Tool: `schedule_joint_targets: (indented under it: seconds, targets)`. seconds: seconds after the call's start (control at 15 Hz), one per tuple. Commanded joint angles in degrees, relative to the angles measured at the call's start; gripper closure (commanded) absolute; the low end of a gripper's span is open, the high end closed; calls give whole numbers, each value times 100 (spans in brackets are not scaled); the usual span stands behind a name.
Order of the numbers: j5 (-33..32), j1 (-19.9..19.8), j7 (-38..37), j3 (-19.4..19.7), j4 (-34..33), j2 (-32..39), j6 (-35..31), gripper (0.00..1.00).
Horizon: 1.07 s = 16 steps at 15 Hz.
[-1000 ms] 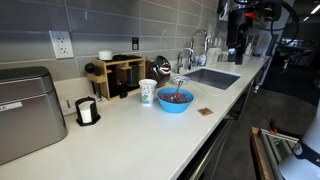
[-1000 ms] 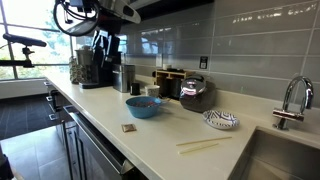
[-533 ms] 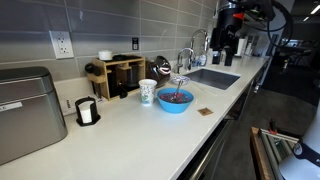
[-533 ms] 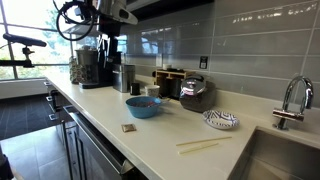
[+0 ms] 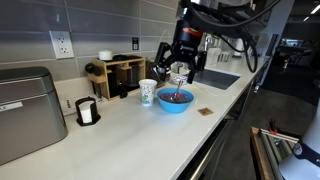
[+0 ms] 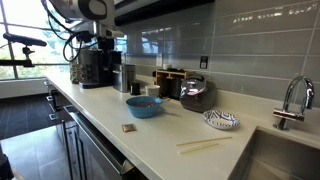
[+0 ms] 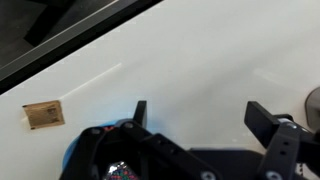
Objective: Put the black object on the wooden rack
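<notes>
The black object [image 5: 87,111] stands clear of the grey appliance, so my open gripper goes on over the counter toward its black edge [image 5: 96,109] and closes there.
The black object [image 5: 87,111], a small black cup with a white patch, stands on the white counter between the grey appliance and the wooden rack. The wooden rack [image 5: 120,75] stands against the tiled wall and also shows in an exterior view [image 6: 170,80]. My gripper [image 5: 178,68] hangs open and empty above the blue bowl [image 5: 175,99], far from the black object. In the wrist view the two fingers [image 7: 200,115] are spread wide, the left one over the blue bowl, with nothing between them. The black object partly shows in the wrist view.
A white paper cup [image 5: 148,92] stands beside the bowl, and a dark jar [image 5: 160,68] is next to the rack. A big grey appliance [image 5: 25,110], a sink [image 5: 212,77], a small brown square [image 7: 43,114], a patterned dish [image 6: 220,121] and chopsticks [image 6: 205,145] are also on the counter.
The arm has swung in from the aisle side of the counter to above the blue bowl. The gripper stays open and empty.
</notes>
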<state>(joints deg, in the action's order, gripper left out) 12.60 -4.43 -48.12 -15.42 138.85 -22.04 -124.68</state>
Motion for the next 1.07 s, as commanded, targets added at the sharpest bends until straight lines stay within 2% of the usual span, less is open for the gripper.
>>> schedule_joint_targets:
  seconds: [0.0,0.2,0.47,0.67,0.87,0.93,1.0]
  targets:
    - [-401,31,-1376,-158,-664,1046,-822,0]
    - [-1400,86,-2570,-213,-1242,1885,-1308,0]
    - [-2563,536,-3559,109,-2130,2850,-1230,0]
    - [-2972,948,-3674,463,-2836,3492,-1174,0]
    - [-2827,1245,-3245,737,-3523,4111,-1226,0]
    - [-2654,1269,-3262,810,-2957,3613,-1292,0]
    - [-2646,1341,-3219,874,-3147,3787,-1293,0]
